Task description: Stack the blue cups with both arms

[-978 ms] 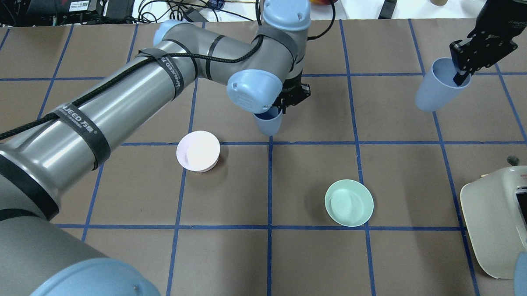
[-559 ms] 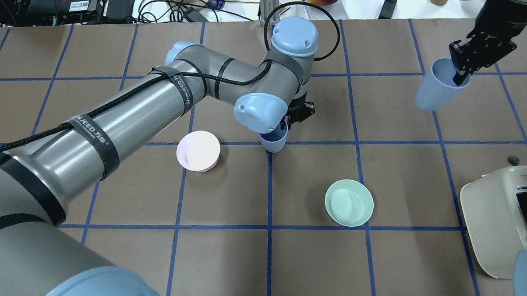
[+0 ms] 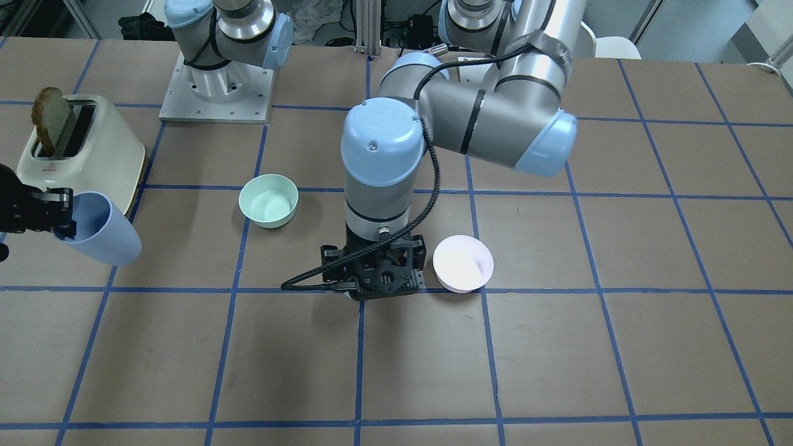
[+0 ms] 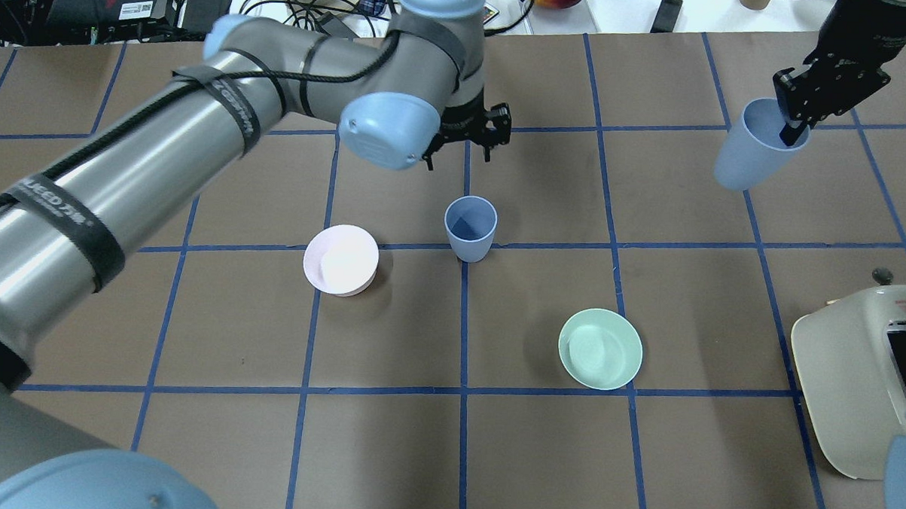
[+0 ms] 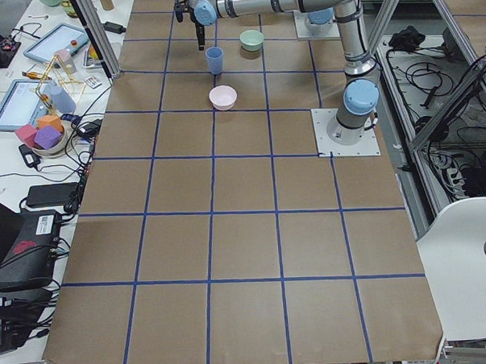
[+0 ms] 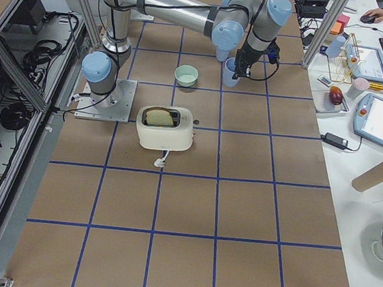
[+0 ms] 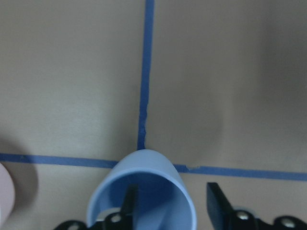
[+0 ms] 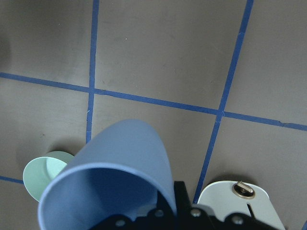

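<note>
The space above the standing blue cup is blocked by my left gripper, so my left gripper should move back before my right gripper stacks the held blue cup.
One blue cup stands upright on the table, on a blue tape line, between the pink and green bowls. It also shows in the left wrist view. My left gripper is open and empty, raised above this cup; its fingers are spread apart. In the front-facing view the left gripper hides this cup. My right gripper is shut on the rim of the second blue cup and holds it tilted above the table at the far right. The held cup also shows in the right wrist view.
A pale pink bowl sits left of the standing cup. A mint-green bowl sits to its front right. A cream toaster with toast stands at the right edge. Cables and clutter line the far edge.
My left gripper set its cup down on the tape line, opened, and rose away from it. The right arm and its cup have not moved.
</note>
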Robot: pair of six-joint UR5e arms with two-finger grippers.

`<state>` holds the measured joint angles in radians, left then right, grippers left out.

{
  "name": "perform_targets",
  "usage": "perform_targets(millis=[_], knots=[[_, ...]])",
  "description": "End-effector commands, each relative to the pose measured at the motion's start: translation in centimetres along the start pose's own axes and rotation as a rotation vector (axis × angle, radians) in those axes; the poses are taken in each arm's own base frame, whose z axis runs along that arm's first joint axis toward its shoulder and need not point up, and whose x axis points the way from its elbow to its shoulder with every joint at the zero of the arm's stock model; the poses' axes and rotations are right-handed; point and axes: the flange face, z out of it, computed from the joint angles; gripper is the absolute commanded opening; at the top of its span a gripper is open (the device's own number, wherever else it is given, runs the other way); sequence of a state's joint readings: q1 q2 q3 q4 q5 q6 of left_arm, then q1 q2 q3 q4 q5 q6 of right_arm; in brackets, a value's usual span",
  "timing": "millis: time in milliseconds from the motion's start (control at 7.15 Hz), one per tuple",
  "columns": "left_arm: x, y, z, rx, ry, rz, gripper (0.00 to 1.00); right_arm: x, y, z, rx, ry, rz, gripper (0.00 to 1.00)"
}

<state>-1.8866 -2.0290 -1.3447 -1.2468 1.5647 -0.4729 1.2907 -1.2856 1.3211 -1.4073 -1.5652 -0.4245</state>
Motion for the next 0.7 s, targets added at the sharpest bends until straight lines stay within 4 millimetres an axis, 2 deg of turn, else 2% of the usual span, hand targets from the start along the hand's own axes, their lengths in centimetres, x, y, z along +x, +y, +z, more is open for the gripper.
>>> perform_targets(millis=[0, 140, 280, 419, 559], knots=[[-8.4, -2.4, -9.5, -0.073, 0.007, -0.001, 1.0, -5.3, -0.4, -0.8, 0.016, 0.02, 0.03, 0.0], [-11.6, -0.9, -13.1, -0.106, -0.014, -0.04, 1.0, -9.5, -0.5, -1.3, 0.03, 0.034, 0.006, 0.0], [-13.5, 1.5, -16.2, -0.14, -0.029, -0.052, 1.0, -14.0, -0.9, -1.5, 0.067, 0.014, 0.053, 0.0], [-15.0, 3.7, -19.8, -0.116, -0.022, -0.062, 1.0, -19.2, -1.1, -1.3, 0.106, 0.005, 0.104, 0.0], [-15.6, 5.0, -21.7, -0.092, -0.016, -0.069, 1.0, -23.7, -0.9, 0.1, 0.086, 0.008, 0.144, 0.0]])
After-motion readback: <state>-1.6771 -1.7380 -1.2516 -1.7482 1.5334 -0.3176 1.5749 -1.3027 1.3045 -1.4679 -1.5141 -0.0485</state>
